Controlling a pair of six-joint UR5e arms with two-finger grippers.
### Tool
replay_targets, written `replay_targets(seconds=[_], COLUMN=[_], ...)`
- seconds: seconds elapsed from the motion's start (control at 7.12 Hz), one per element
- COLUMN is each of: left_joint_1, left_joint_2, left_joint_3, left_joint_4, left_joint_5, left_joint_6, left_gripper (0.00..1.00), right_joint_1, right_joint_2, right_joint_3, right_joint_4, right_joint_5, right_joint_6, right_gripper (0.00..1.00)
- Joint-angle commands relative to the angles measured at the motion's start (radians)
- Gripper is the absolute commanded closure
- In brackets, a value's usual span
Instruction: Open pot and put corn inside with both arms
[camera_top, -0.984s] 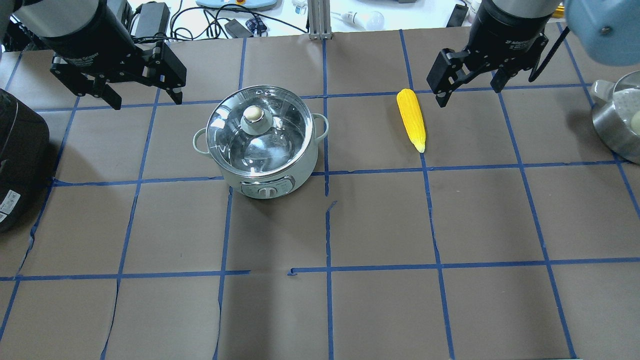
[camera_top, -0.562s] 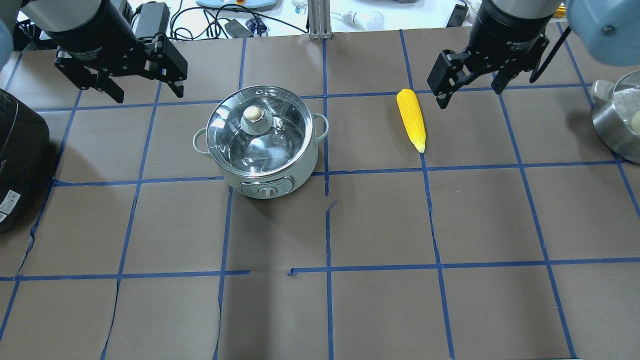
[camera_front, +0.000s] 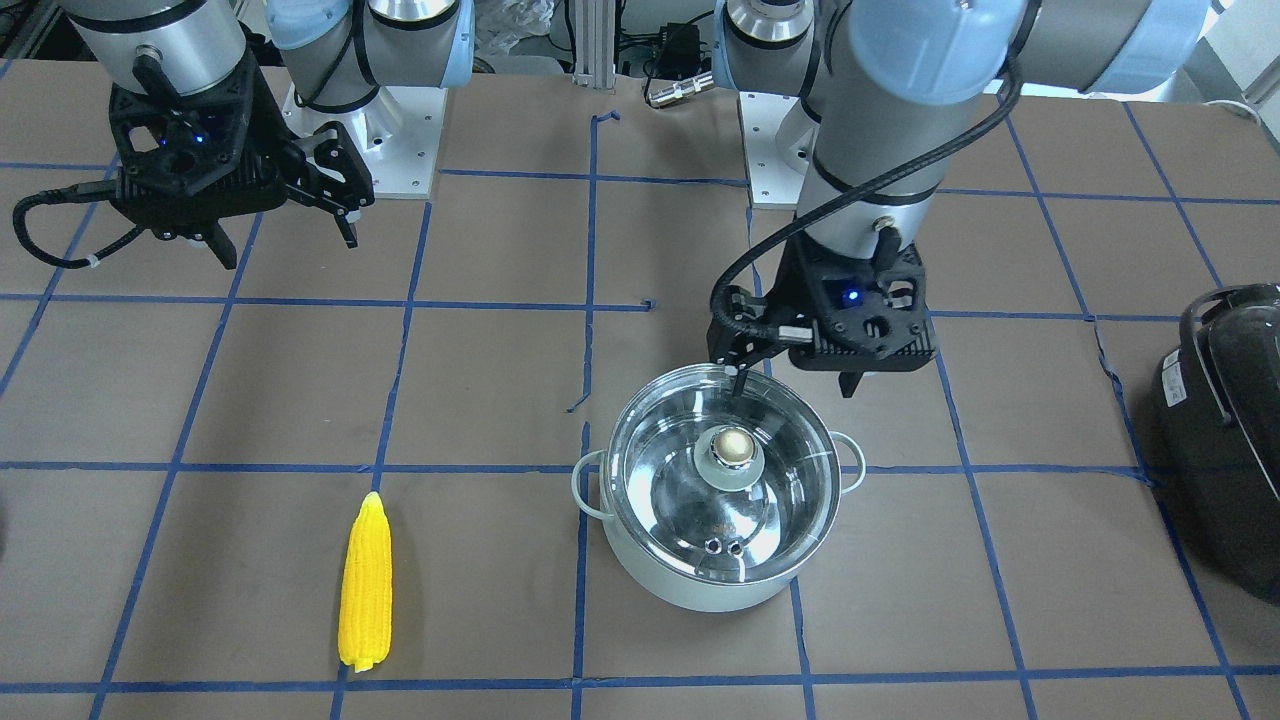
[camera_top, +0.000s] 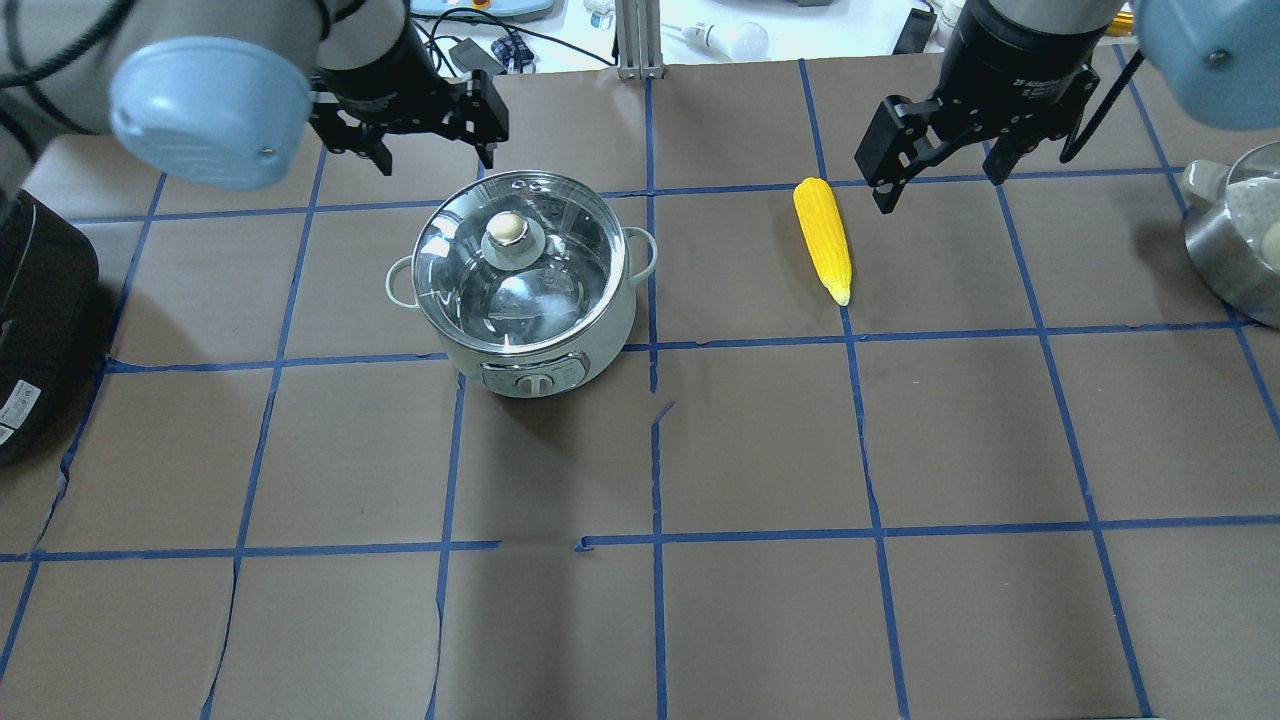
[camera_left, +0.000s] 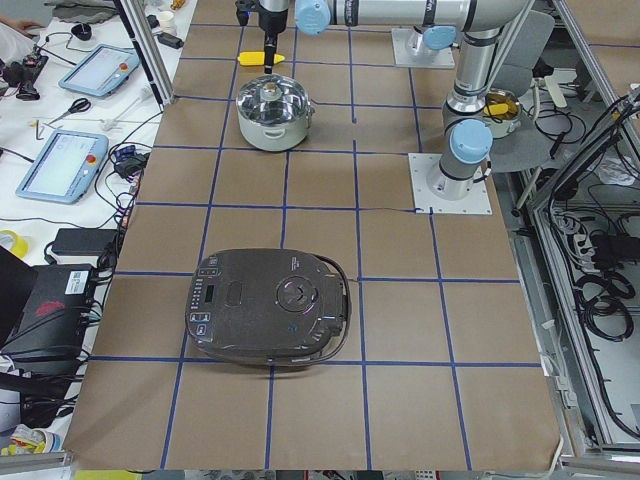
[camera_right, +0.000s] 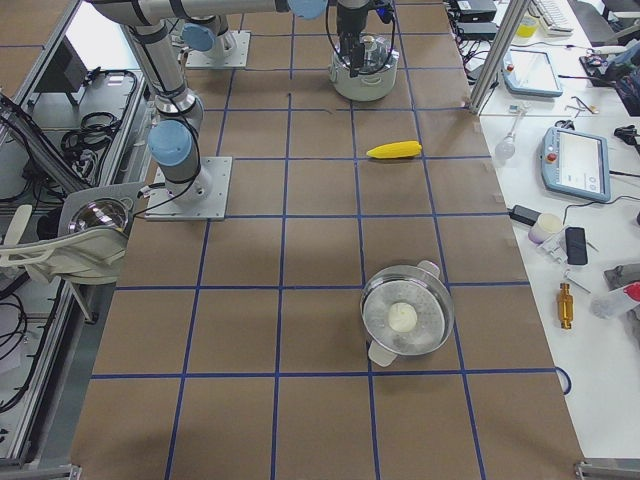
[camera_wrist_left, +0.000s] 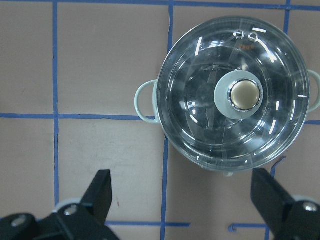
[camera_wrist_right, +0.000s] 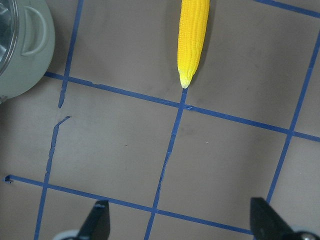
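Observation:
I should expect to find an empty pot (camera_front: 710, 590) when I lift the glass lid by its knob, because only shiny inner walls (camera_front: 777, 510) can be seen through the lid.
The pale mint pot (camera_top: 603, 338) stands left of the table's middle with its glass lid (camera_top: 560, 262) on; the lid has a metallic knob (camera_top: 507, 229). My left gripper (camera_top: 435, 157) is open and empty, hovering just behind the pot's far rim; its wrist view shows the lid (camera_wrist_left: 195, 100) and knob (camera_wrist_left: 244, 95) ahead of the fingers. The yellow corn (camera_top: 822, 238) lies on the table to the pot's right. My right gripper (camera_top: 940, 190) is open and empty, above and to the right of the corn (camera_wrist_right: 194, 35).
A large black appliance (camera_top: 30, 320) sits at the table's left edge. A steel bowl-like pot (camera_top: 1235, 245) with a white object inside sits at the right edge. Blue tape lines grid the brown table cover. Cables and devices lie beyond the far edge.
My left arm has swung right, from the far left to just behind the pot, with its gripper still open. The right gripper, pot and corn have not moved.

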Motion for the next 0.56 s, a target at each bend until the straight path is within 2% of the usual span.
replay_targets(seconds=[0.0,0.14,0.42], left_joint_1=[-0.030,-0.030,-0.030], left_joint_2=[-0.072,-0.076,-0.099], left_joint_3=[0.003,-0.006,-0.023], left_joint_4=[0.053,0.053,0.055], left_joint_5=[0.016,0.018,0.012], left_joint_6=[-0.034,-0.021,-0.036], left_gripper=[0.00,0.00,0.00], right_joint_1=[-0.006,-0.006,-0.003], right_joint_2=[0.002,0.002,-0.001], right_joint_3=[0.000,-0.002,-0.002], right_joint_4=[-0.004,-0.007,-0.004], right_joint_5=[0.004,0.004,0.005], right_joint_6=[0.011,0.026,0.185], right_gripper=[0.00,0.00,0.00])
